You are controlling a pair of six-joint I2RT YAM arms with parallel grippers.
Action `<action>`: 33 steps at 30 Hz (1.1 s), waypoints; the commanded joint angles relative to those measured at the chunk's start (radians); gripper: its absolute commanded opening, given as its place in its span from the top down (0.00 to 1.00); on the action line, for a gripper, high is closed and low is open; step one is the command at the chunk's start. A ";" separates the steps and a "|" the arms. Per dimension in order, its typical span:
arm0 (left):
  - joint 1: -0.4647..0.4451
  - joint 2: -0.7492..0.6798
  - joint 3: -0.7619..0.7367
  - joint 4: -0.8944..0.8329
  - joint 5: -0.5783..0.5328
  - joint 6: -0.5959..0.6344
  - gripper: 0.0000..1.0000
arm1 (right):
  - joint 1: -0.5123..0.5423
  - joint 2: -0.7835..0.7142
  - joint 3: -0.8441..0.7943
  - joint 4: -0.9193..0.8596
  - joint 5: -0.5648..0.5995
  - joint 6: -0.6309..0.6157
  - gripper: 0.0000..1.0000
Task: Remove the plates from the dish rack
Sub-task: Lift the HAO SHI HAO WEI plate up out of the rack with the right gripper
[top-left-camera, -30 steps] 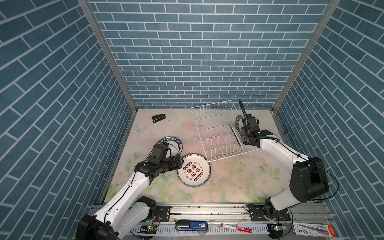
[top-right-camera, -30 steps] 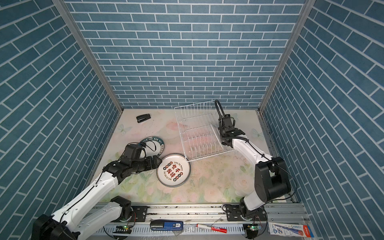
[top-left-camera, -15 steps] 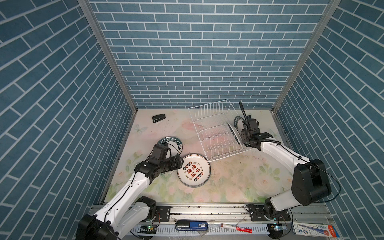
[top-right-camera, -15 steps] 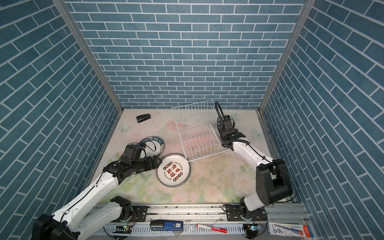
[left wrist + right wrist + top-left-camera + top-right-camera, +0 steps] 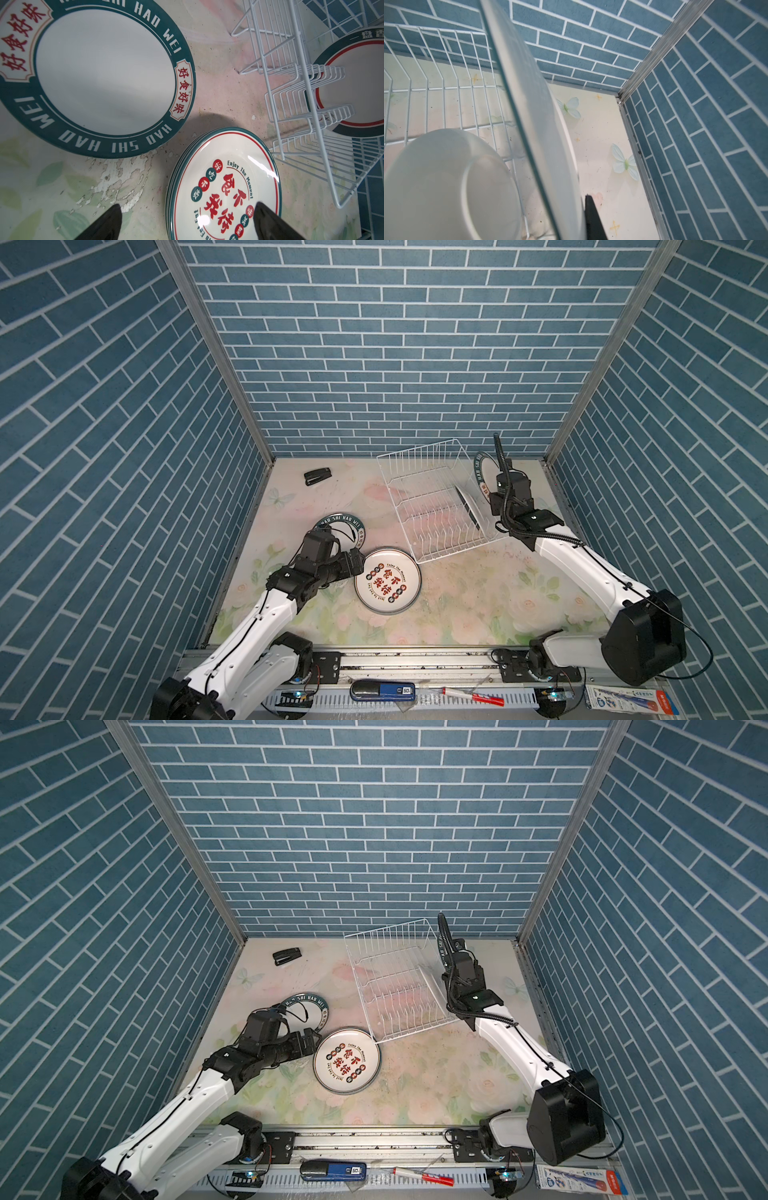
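Observation:
The held plate's far rim (image 5: 478, 469) is free and clear of the dish rack, so my left gripper should next rise toward that rim and close there.
My right gripper (image 5: 493, 497) is shut on the rim of a green-rimmed plate (image 5: 481, 472), held upright at the right end of the white wire dish rack (image 5: 432, 506). In the right wrist view the held plate (image 5: 533, 104) runs edge-on past one black finger (image 5: 591, 218); the other finger is hidden. Another plate (image 5: 467, 506) stands edge-on in the rack. My left gripper (image 5: 359, 562) is open and empty, low beside a stack of plates (image 5: 388, 580) with red characters. Its fingers (image 5: 108, 224) hover above the stack's rim (image 5: 224, 187). A green-rimmed plate (image 5: 104, 72) lies flat nearby.
A black stapler (image 5: 318, 477) lies at the back left of the floral table (image 5: 478, 597). Blue brick walls close in the back and both sides. The rack's front corner (image 5: 376, 1040) almost touches the stack. The right wall's metal rail (image 5: 639, 149) runs close to the held plate.
The right gripper has lifted its plate slightly higher at the rack's right end, and the rack has slid a little to the left. The left gripper has opened wider beside the stack.

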 commanded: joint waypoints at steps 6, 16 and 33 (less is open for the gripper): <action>-0.005 0.001 0.041 -0.001 -0.064 -0.003 0.01 | 0.020 -0.119 0.015 0.306 0.009 -0.091 1.00; -0.003 0.053 0.101 0.053 -0.031 0.007 0.01 | 0.014 -0.191 -0.021 0.321 -0.433 0.256 1.00; -0.004 0.050 0.183 0.177 0.121 0.033 0.01 | 0.030 0.011 0.062 0.236 -1.080 0.739 1.00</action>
